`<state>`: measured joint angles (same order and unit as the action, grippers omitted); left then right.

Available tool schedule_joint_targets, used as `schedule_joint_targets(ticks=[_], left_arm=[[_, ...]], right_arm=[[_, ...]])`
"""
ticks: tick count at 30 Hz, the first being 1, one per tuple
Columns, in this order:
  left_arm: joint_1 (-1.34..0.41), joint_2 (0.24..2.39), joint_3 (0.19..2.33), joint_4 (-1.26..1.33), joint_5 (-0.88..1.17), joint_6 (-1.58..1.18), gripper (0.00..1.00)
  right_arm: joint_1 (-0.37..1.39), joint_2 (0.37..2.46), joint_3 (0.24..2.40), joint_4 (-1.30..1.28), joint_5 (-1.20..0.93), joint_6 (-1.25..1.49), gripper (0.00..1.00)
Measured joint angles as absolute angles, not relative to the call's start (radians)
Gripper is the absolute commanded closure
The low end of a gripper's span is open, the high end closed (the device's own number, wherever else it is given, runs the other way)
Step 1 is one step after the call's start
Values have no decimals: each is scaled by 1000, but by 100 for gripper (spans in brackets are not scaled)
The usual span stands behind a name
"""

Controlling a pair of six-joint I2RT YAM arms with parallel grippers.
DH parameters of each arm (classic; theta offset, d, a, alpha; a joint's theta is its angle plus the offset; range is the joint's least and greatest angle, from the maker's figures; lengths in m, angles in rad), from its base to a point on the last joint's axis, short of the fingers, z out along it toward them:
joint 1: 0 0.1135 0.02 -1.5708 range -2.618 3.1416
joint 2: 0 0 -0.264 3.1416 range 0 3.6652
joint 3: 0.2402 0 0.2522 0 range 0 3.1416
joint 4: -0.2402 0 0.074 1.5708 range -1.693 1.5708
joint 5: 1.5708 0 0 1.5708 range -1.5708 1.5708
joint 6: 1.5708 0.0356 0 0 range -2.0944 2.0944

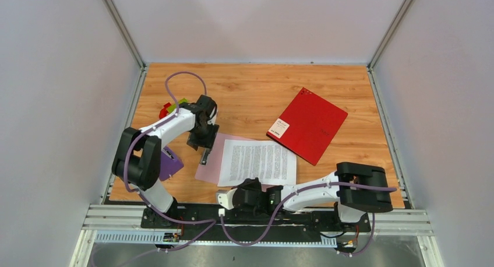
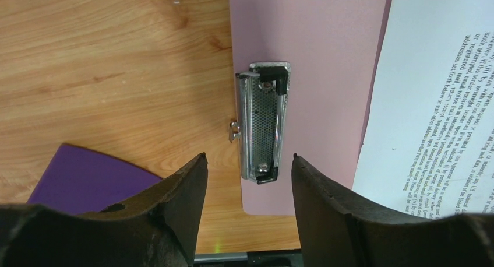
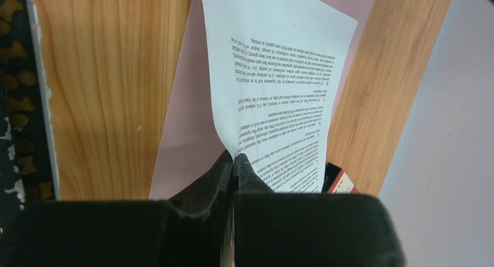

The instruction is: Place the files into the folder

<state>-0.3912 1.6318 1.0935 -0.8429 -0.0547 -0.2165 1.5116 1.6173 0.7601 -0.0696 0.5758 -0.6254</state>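
Next, my left gripper squeezes the clip (image 2: 263,127) while my right gripper slides the files under it, because the files' edge (image 2: 376,92) stops short of the metal clip.
The folder (image 1: 207,163) lies open and flat as a pink board, with a metal clip (image 1: 204,157) at its left edge. The files (image 1: 259,161), white paper printed with small black text, rest on the pink board; I cannot tell how many sheets there are. My left gripper (image 1: 204,147) hovers open over the clip (image 2: 265,121), its jaws (image 2: 249,157) wide apart and empty, with the pink board (image 2: 314,45) and the paper (image 2: 431,104) to its right. My right gripper (image 1: 250,184) is shut on the paper's near edge (image 3: 235,158), and the sheet (image 3: 279,74) lifts from the pink board (image 3: 186,133).
A closed red folder (image 1: 307,124) lies at the back right, its corner also showing in the right wrist view (image 3: 339,179). A purple sheet (image 1: 169,165) lies under the left arm (image 2: 87,179). Small red and green objects (image 1: 173,106) sit at the left.
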Motion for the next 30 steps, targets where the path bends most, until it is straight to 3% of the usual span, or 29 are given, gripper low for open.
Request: schedule_joint_targets(ticks=[11,22,28,30], left_arm=[[-391,1731,1093,-841,-10,-179,36],[-391,1781,1110,-849,5,-175,56],[-390,1781,1110,-850,19,-172,72],[-390,1781,1111,-852,20,-169,75]], right_arm=[[1511,1705,780,35,583,-583,99],[1509,1729,779,165,565,-615,99],[1509,1734,757,199,533,-646,67],[1509,1731,757,185,515,-642,62]])
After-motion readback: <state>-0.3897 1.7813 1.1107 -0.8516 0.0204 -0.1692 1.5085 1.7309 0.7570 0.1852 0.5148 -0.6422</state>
